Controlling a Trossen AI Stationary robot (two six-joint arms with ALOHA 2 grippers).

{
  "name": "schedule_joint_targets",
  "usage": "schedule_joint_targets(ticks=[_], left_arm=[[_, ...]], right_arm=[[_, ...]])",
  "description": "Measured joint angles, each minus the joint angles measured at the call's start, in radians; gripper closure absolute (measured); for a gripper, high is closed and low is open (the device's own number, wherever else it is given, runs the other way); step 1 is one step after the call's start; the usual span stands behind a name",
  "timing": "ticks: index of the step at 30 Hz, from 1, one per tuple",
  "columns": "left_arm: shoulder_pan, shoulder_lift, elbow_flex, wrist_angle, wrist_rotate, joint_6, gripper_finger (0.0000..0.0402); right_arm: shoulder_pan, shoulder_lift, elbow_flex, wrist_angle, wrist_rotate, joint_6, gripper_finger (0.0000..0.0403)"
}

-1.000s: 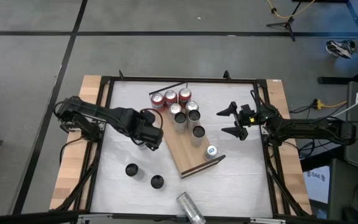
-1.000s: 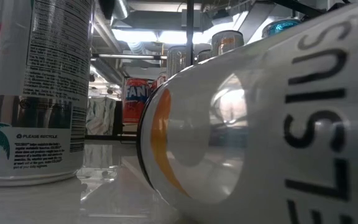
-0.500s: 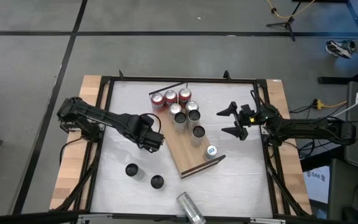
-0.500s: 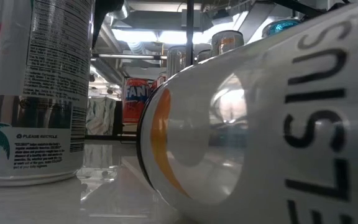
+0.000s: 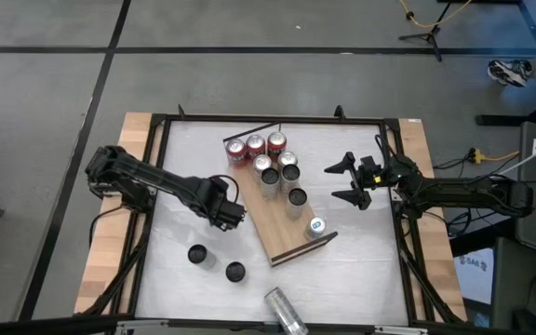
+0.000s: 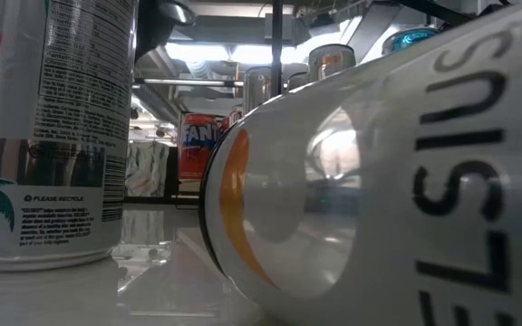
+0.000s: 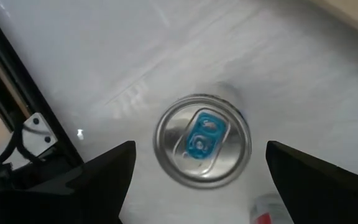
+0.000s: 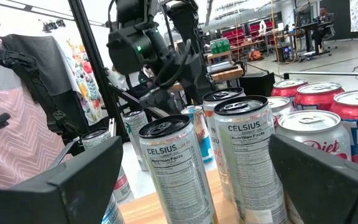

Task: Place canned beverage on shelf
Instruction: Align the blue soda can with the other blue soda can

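Note:
The silver can's top (image 7: 202, 141) is halfway between my left gripper's open fingers, so I should go on lowering until they have the can's body between them, then close.
A silver can with a blue tab (image 7: 202, 140) stands upright on the white tabletop, just left of the shelf (image 5: 270, 226). My left gripper (image 5: 223, 212) points down over it, open, one finger on either side of the can top and apart from it. In the high view the gripper hides this can. The shelf is a slanted wooden board bearing several upright cans (image 5: 297, 196). My right gripper (image 5: 347, 181) waits open and level at the table's right side, facing those cans (image 8: 174, 167).
Red cans (image 5: 255, 144) cluster at the shelf's far end. Two dark-topped cans (image 5: 196, 253) (image 5: 235, 271) stand on the table near its front left. A white can (image 5: 285, 311) lies on its side at the front edge, filling the low view (image 6: 379, 181).
My left gripper has come down over the silver can, staying open, and has tipped a little steeper. The can has kept its place. The right arm has kept still.

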Motion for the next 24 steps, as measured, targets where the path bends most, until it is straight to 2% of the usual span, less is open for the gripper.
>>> schedule_joint_targets(ticks=[9,18,24], left_arm=[[0.0,0.0,-0.089,0.089,-0.002,0.035,0.0049],[0.0,0.0,-0.125,0.151,-0.004,0.07,0.005],[0.0,0.0,-0.125,0.151,-0.003,0.07,0.0079]], right_arm=[[0.0,0.0,0.0,0.0,0.0,0.0,0.0004],[0.0,0.0,0.0,0.0,0.0,0.0,0.0004],[0.0,0.0,0.0,0.0,0.0,0.0,0.0004]])
